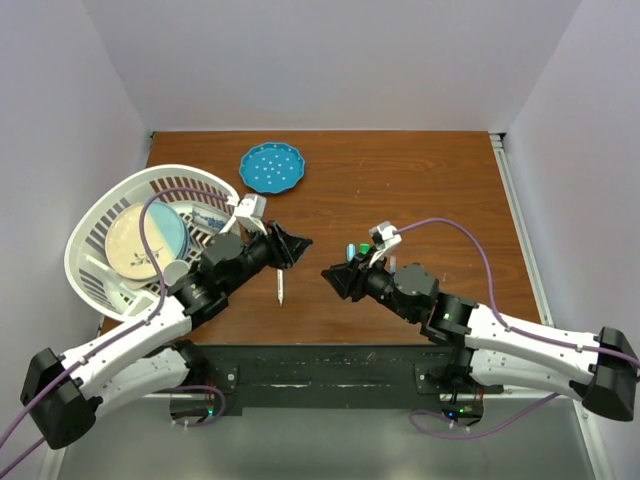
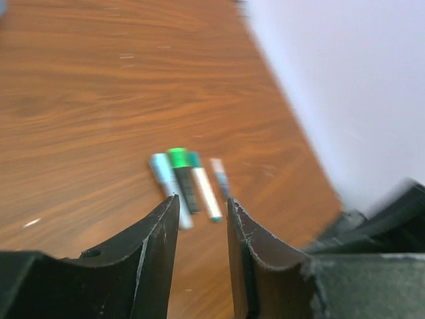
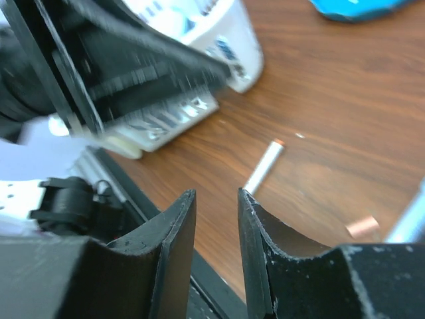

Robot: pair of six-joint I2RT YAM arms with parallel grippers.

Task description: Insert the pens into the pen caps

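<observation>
The white pen (image 1: 280, 289) is on the side of my left gripper, so that gripper should pick it up and pass its orange end (image 3: 278, 142) to my right gripper.
One white pen (image 1: 281, 287) lies alone on the wooden table between the two arms; in the right wrist view it is the white pen (image 3: 263, 167) with an orange tip, just beyond my fingertips. A small pink pen cap (image 3: 362, 228) lies to its right. Several capped pens (image 2: 192, 183) lie side by side, with light blue, green and teal ends; from above they sit behind the right wrist (image 1: 366, 249). My left gripper (image 1: 300, 243) (image 2: 202, 199) is open and empty, above the table. My right gripper (image 1: 328, 272) (image 3: 217, 193) faces it, also open and empty.
A white basket (image 1: 95, 225) holding plates and a cup stands at the left, close behind the left arm, and shows as the basket (image 3: 236, 40) in the right wrist view. A blue dotted plate (image 1: 271, 167) sits at the back. White walls surround the table.
</observation>
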